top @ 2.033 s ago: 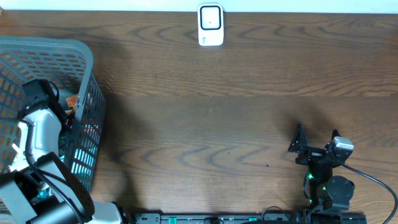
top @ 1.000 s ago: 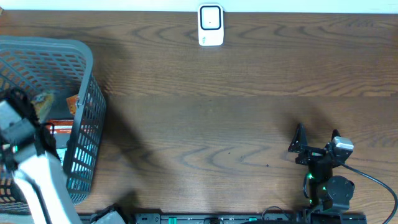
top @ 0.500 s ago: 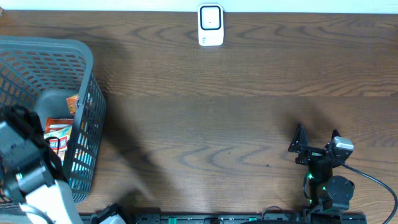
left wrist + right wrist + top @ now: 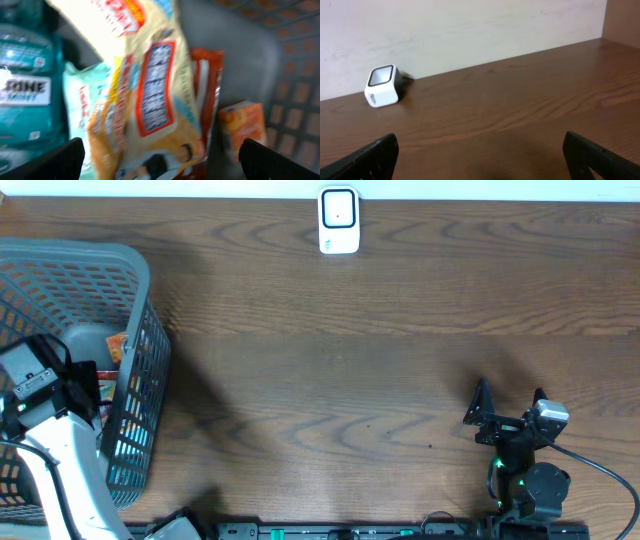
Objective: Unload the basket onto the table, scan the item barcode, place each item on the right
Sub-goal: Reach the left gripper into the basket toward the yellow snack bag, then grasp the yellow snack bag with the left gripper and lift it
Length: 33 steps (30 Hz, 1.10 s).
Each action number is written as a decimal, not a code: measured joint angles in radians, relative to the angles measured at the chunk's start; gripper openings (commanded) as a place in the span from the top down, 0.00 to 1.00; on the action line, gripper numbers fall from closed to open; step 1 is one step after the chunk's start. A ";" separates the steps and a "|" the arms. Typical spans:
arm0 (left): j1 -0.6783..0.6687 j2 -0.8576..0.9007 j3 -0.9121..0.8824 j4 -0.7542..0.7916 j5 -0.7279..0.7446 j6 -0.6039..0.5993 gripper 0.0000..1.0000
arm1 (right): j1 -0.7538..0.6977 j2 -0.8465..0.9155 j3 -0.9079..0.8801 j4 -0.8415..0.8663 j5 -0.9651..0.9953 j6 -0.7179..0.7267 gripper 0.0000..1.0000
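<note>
The yellow snack bag [image 4: 156, 90] lies uncovered with the open fingers straddling it, so the robot's left gripper keeps going down until the fingers are on either side of the bag [image 4: 147, 152], then closes.
The white barcode scanner [image 4: 338, 221] stands at the table's far edge, and it also shows at the left of the right wrist view as a scanner [image 4: 382, 86] against the wall. Inside the grey basket [image 4: 130, 270] lies a yellow snack bag [image 4: 155, 100] among other items. My left gripper [image 4: 161, 167] hangs open just above that bag, a fingertip on either side and neither touching it. From overhead the left gripper [image 4: 88, 388] is inside the basket. My right gripper [image 4: 505, 405] rests open and empty at the front right.
Around the bag lie a teal mouthwash bottle [image 4: 25, 85], a pale green pack [image 4: 80, 110], a red pack [image 4: 207, 85] and an orange box [image 4: 242, 122]. The basket's mesh walls close in the left arm. Bare wood lies between basket and scanner.
The left arm has swung about over the basket and its jaws have opened. A snack bag has come to lie on the basket floor. The right arm has not moved.
</note>
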<state>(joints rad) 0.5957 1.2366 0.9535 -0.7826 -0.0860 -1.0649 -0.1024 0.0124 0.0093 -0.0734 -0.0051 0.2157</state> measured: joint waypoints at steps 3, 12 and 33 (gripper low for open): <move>0.000 0.000 0.000 -0.037 0.006 0.001 0.02 | 0.000 0.000 0.000 0.000 0.000 0.000 0.01; 0.000 0.002 0.000 -0.118 -0.013 0.012 0.02 | 0.000 0.000 0.000 0.000 0.000 0.000 0.01; -0.001 0.357 0.014 0.127 -0.043 0.042 0.92 | 0.000 0.000 0.000 0.000 0.000 0.000 0.01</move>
<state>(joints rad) 0.5949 1.5932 0.9680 -0.6556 -0.1295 -1.0225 -0.1024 0.0124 0.0093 -0.0734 -0.0048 0.2157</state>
